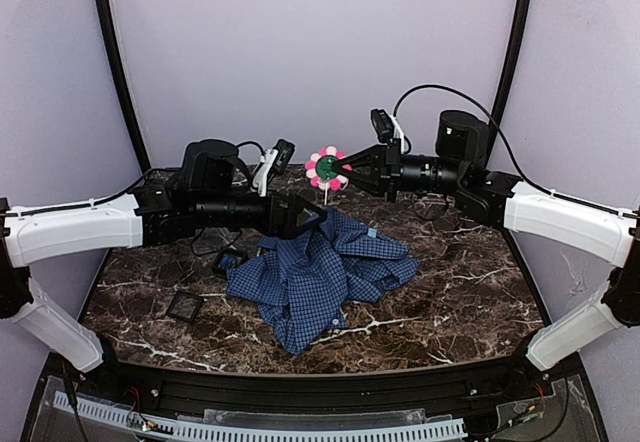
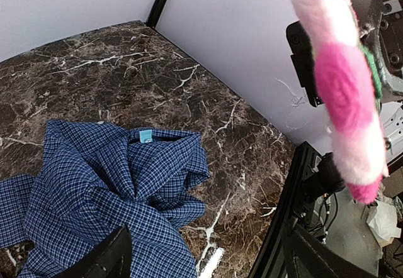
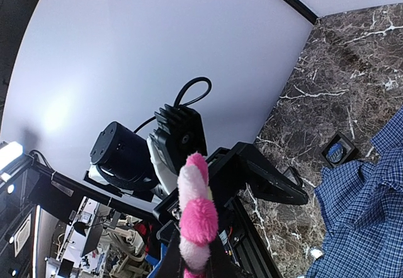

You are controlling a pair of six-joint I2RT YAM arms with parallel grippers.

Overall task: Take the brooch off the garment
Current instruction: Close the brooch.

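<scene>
Next, I bring my left gripper up and fold the brooch's pin point(image 1: 325, 198) against the green centre point(image 1: 325, 167), because the pin sticks out open below the petals in my right gripper.
The brooch point(image 1: 328, 169), a fluffy flower with pink and pale petals and a green centre, is held in the air above the table's far middle, apart from the garment. My right gripper point(image 1: 352, 170) is shut on it. In the right wrist view the brooch point(image 3: 196, 218) stands edge-on between the fingers of the right gripper point(image 3: 201, 268). The garment point(image 1: 310, 267), a crumpled blue checked shirt with a light-blue tag point(image 1: 371, 232), lies mid-table. My left gripper point(image 1: 316, 218) hovers open over its far edge, holding nothing. From the left wrist I see the shirt point(image 2: 107, 190) below the left gripper point(image 2: 208, 259) and the brooch point(image 2: 343, 95) at upper right.
Two small black square trays point(image 1: 185, 307) point(image 1: 230, 259) lie on the dark marble table point(image 1: 460, 292) left of the shirt. One tray point(image 3: 335, 152) also shows beside the shirt in the right wrist view. A white curved wall closes the back and sides.
</scene>
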